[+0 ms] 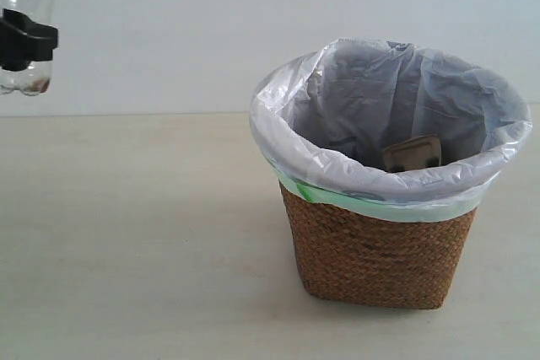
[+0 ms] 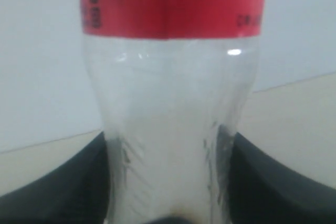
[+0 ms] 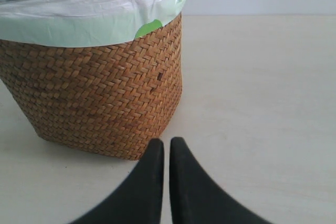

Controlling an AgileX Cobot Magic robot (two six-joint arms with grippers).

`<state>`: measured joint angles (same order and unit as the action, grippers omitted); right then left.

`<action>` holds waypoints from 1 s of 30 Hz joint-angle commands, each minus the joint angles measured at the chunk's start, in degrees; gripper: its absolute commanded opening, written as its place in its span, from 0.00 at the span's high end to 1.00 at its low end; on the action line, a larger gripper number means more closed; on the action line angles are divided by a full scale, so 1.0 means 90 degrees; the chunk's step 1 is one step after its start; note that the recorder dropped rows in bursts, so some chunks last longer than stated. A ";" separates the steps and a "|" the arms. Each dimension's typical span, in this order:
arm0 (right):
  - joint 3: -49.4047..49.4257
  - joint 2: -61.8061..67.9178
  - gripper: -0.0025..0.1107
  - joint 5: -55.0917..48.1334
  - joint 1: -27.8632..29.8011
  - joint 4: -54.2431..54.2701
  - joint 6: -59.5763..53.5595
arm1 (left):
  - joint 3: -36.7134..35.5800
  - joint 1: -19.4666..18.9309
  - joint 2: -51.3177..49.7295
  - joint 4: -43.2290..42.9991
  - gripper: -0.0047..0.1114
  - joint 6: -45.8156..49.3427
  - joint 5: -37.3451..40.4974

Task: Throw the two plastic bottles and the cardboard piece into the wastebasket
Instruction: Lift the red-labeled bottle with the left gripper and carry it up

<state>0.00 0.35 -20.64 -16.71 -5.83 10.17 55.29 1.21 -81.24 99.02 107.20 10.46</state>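
Note:
The robot's left gripper should swing forward and open to throw the bottle into the liner's opening [image 1: 384,115], because the red-label clear bottle hangs far back from the wastebasket.
The red-label clear bottle [image 1: 25,6] hangs in the air at the top left of the exterior view, well left of the wastebasket [image 1: 380,250]. My left gripper [image 1: 24,40] is shut on its lower body; up close the bottle [image 2: 170,129] fills the left wrist view between the two black fingers [image 2: 273,187]. The cardboard piece [image 1: 412,154] lies inside the white liner of the basket. My right gripper [image 3: 166,145] is shut and holds nothing, low over the table just beside the wicker basket [image 3: 94,103]. The green-cap bottle is out of view.
The pale table [image 1: 126,250] stretches left and in front of the basket. A plain light wall [image 1: 169,31] stands behind. The liner bag [image 1: 396,99] flares wider than the wicker body.

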 commanded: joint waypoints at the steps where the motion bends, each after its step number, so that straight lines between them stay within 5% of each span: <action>1: 0.0000 -0.0039 0.98 0.0017 0.0019 -0.0038 -0.0008 | -0.0204 -0.0086 0.0433 0.0103 0.87 -0.0736 -0.0714; 8: 0.0000 -0.0039 0.98 0.0017 0.0019 -0.0038 -0.0008 | -0.0807 -0.0055 0.1338 0.0103 0.87 -0.0476 -0.0694; 12: 0.0000 -0.0039 0.98 0.0017 0.0019 -0.0038 -0.0008 | -0.1045 -0.0071 0.1384 0.0103 0.87 -0.0520 -0.1913; 18: 0.0000 -0.0039 0.98 0.0017 0.0019 -0.0038 -0.0008 | -0.1147 0.0058 0.0779 0.0103 0.87 -0.0532 -0.0135; 24: 0.0000 -0.0039 0.98 0.0017 0.0019 -0.0038 -0.0008 | -0.0407 0.1112 -0.0265 0.0103 0.87 -0.1381 0.1991; 30: 0.0000 -0.0039 0.98 0.0017 0.0019 -0.0038 -0.0008 | 0.1089 0.2376 -0.0314 0.0103 0.87 -0.1847 0.1889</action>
<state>0.00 0.35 -20.64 -16.71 -5.83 10.17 59.80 18.87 -84.89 99.77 92.51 26.26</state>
